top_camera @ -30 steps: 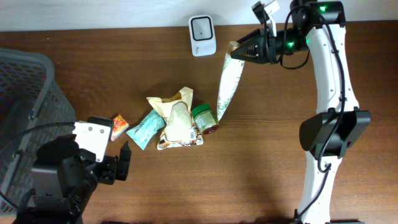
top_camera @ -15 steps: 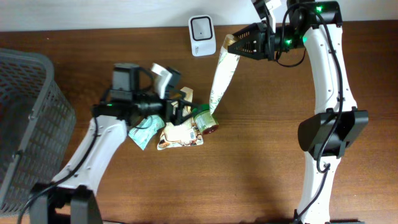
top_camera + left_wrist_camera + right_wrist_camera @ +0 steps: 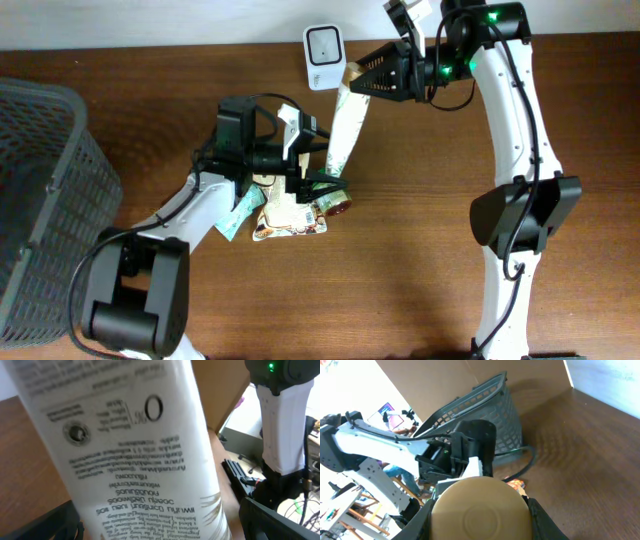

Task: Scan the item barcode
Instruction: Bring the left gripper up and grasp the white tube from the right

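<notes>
The tube slants away from the scanner, so next my left gripper takes its lower end and turns it before my right gripper takes the tan cap anew.
A long white tube with a tan cap hangs slanted just below the white scanner at the table's back edge. My right gripper is shut on the cap end; in the right wrist view the tan cap fills the space between the fingers. My left gripper stands open at the tube's lower end. Seen from the left wrist, the tube's printed body fills the frame, with a dark finger on each side at the bottom. No barcode is legible.
A pile of snack pouches, a green-lidded jar and a teal packet lie under the left arm. A grey mesh basket stands at the left edge.
My left arm has come down from the front left corner to the tube's lower end. My right gripper has carried the tube left, closer to the scanner.
</notes>
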